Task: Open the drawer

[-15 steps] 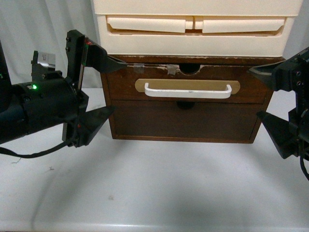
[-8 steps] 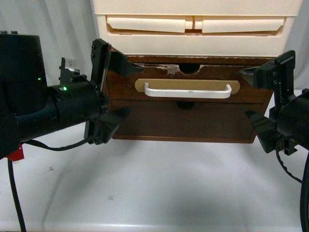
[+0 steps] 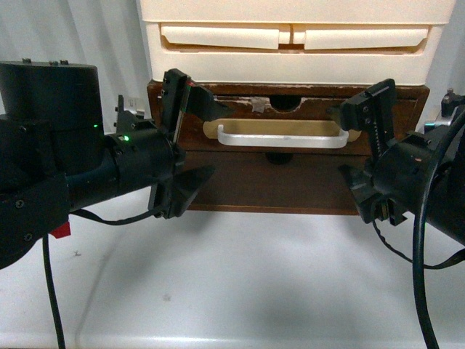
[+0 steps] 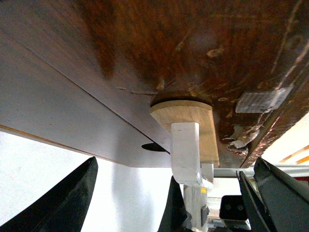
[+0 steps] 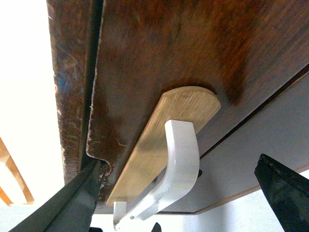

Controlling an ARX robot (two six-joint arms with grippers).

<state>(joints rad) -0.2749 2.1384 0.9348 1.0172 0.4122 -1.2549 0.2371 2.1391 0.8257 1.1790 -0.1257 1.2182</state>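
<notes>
The drawer (image 3: 251,106) is separated from the panel below by a dark seam (image 3: 243,150), so only the drawer will slide straight out when I pull the white bar handle.
The dark brown wooden drawer (image 3: 283,116) is the upper one of a wooden chest, with a white bar handle (image 3: 282,138) on a tan oval plate. It sits flush with the chest front. My left gripper (image 3: 207,144) is open at the handle's left end, with one finger above the handle and one below. My right gripper (image 3: 341,143) is open at the handle's right end, mirrored. In the left wrist view the handle's post (image 4: 186,150) lies between the dark fingers (image 4: 63,203), untouched. The right wrist view shows the handle's curved end (image 5: 179,164) between the spread fingers (image 5: 285,193).
A cream plastic drawer unit (image 3: 290,43) rests on top of the chest. Below the drawer is a plain dark handleless panel (image 3: 276,185). The white table (image 3: 232,283) stretches toward the front. Black cables (image 3: 418,240) hang from both arms.
Both arms have moved inward from the chest's sides toward the two ends of the handle. Both grippers stay open; the drawer has not moved.
</notes>
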